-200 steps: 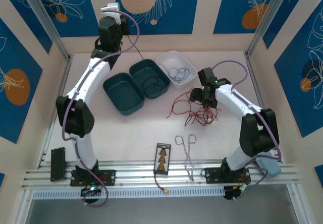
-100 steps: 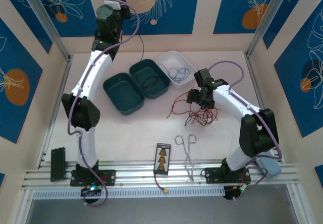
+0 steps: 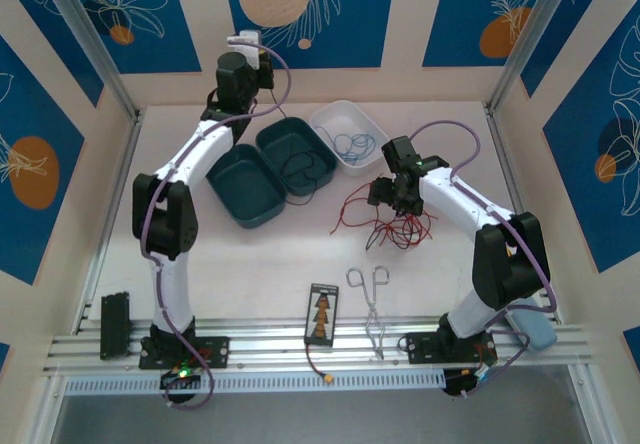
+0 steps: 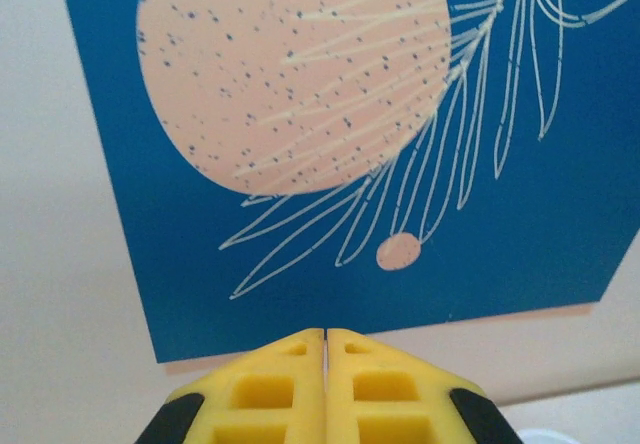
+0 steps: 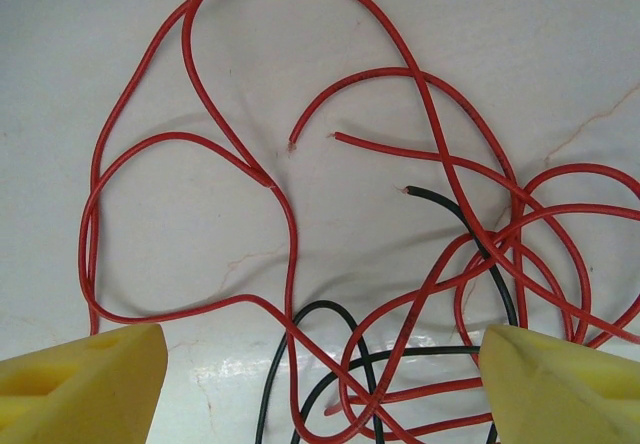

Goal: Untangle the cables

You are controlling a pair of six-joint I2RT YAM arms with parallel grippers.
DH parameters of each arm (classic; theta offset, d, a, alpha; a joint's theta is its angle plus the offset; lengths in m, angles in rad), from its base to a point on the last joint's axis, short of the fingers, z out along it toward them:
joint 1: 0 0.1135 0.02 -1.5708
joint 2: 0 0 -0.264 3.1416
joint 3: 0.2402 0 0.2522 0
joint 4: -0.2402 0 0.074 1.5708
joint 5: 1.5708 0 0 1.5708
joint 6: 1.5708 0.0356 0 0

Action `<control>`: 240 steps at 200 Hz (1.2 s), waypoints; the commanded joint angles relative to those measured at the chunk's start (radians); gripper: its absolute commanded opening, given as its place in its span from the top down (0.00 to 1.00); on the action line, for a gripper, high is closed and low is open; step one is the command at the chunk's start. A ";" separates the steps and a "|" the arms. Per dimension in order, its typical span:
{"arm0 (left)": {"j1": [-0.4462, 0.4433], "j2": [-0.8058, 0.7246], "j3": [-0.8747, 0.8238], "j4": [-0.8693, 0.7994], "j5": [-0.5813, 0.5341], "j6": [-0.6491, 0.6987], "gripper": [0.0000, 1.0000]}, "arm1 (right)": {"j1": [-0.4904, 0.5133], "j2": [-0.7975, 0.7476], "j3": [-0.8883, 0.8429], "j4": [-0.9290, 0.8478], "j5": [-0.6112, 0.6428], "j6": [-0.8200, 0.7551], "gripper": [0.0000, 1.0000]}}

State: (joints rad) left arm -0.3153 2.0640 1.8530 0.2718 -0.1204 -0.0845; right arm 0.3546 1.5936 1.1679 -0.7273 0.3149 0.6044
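Next, my left gripper swings back, because the black cable hangs from it beyond the teal tray's back rim. Then it should lower the cable into that tray.
A tangle of red and black cables lies on the white table right of centre; in the right wrist view the red cable loops over a black cable. My right gripper hangs just above the tangle's left part, and its jaws stand wide open with strands lying between the fingers, untouched. A blue cable is coiled in the white tray. Another black cable lies in the right teal tray. My left gripper is raised near the back wall, and its jaws are shut on the black cable, which hangs down to the right teal tray.
A second teal tray adjoins the first on its left. Silver forceps and a small black board lie near the front rail. A black block sits at the front left. Patterned walls close in the back and sides.
My left arm has swung to the right along the back wall and come slightly lower, its jaws staying shut. The right gripper has barely shifted over the tangle.
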 commanded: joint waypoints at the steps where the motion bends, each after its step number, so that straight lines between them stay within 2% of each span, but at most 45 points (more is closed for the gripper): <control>1: -0.029 -0.002 0.004 0.106 0.083 0.038 1.00 | 0.009 -0.021 0.029 -0.023 0.011 0.017 0.18; 33: -0.053 0.067 0.122 0.070 0.100 0.043 1.00 | 0.011 -0.014 0.040 -0.026 0.010 0.015 0.18; 61: -0.054 0.104 0.297 0.019 0.090 0.026 1.00 | 0.011 -0.006 0.041 -0.037 0.022 0.008 0.18; 98: -0.052 0.101 0.423 0.014 0.084 0.065 1.00 | 0.007 -0.004 0.030 -0.032 0.027 0.009 0.18; 136: -0.046 0.111 0.470 0.060 0.089 0.114 1.00 | 0.009 0.002 0.023 -0.017 0.015 0.009 0.19; 188: -0.038 0.197 0.488 0.128 0.099 0.189 1.00 | 0.006 0.009 0.015 -0.014 0.020 0.008 0.20; 240: -0.025 0.235 0.460 0.100 0.083 0.247 1.00 | 0.003 0.016 0.020 -0.009 0.010 0.005 0.21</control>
State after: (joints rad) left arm -0.3569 2.2898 2.3180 0.3523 -0.0410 0.1089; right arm 0.3599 1.5948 1.1835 -0.7403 0.3328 0.6041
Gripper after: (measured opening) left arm 0.041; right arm 0.789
